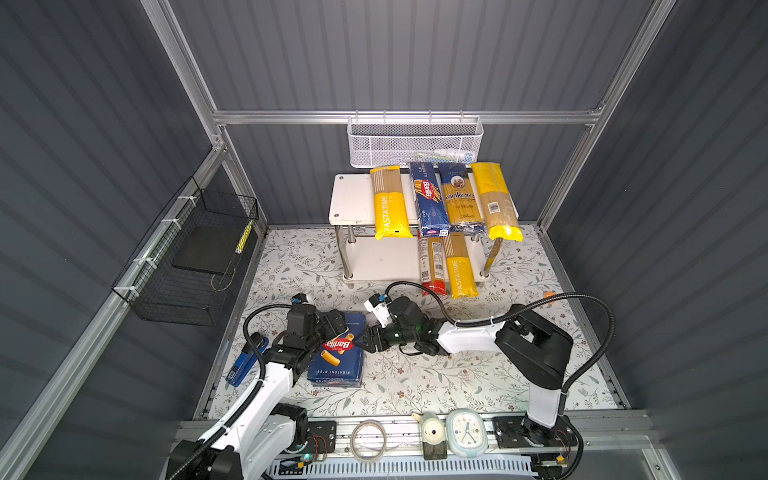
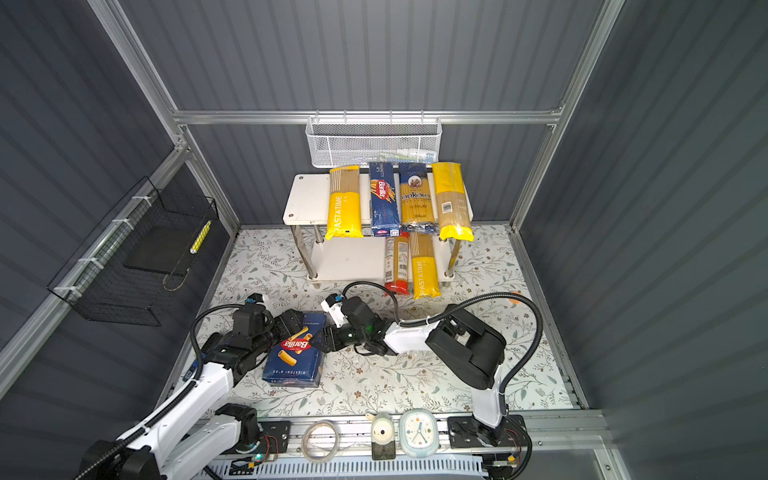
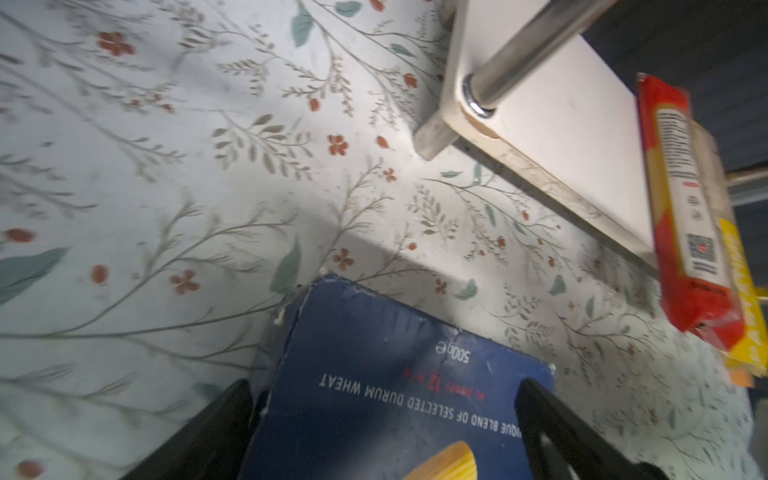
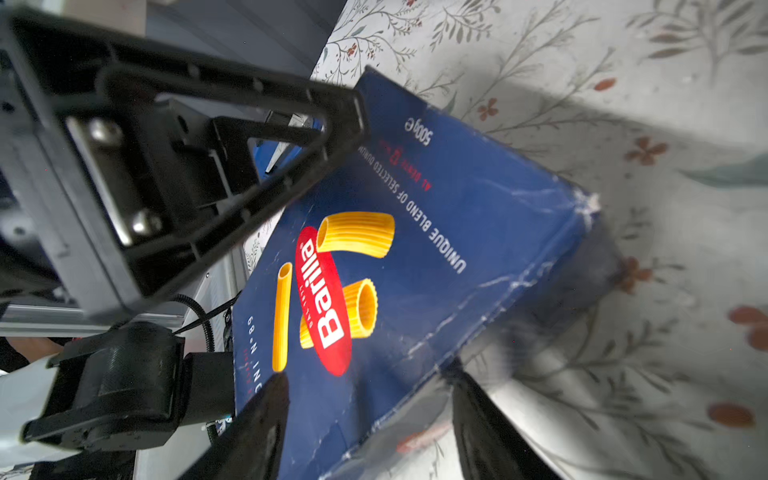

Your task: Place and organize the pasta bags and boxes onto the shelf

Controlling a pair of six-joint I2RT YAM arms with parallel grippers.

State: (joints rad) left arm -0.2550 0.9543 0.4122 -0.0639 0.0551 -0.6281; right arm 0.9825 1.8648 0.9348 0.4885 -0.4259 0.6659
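Both grippers are at the rigatoni box's far end (image 1: 353, 317), so next I turn the box crosswise and grab its near end (image 1: 335, 379) with my left gripper.
The wide blue Barilla rigatoni box (image 1: 336, 361) (image 2: 293, 361) lies tilted on the floral table between both grippers. My left gripper (image 1: 338, 326) (image 3: 384, 386) is open over the left part of its far end (image 3: 374, 395). My right gripper (image 1: 368, 338) (image 4: 370, 374) pinches its right edge (image 4: 415, 249), one finger on the face and one beneath. On the white shelf (image 1: 351, 199), the top board carries a PASTATIME bag (image 1: 388, 203), the spaghetti box (image 1: 428, 199), the ankara bag (image 1: 459, 195) and a barcode-labelled yellow bag (image 1: 494, 199). The lower board holds a red-ended bag (image 1: 434, 266) and a second PASTATIME bag (image 1: 459, 266).
A white mesh basket (image 1: 415, 141) hangs above the shelf and a black wire basket (image 1: 187, 257) on the left wall. A blue tool (image 1: 243, 365) lies left of the box. A clock (image 1: 466, 430) and a tape ring (image 1: 368, 440) sit on the front rail.
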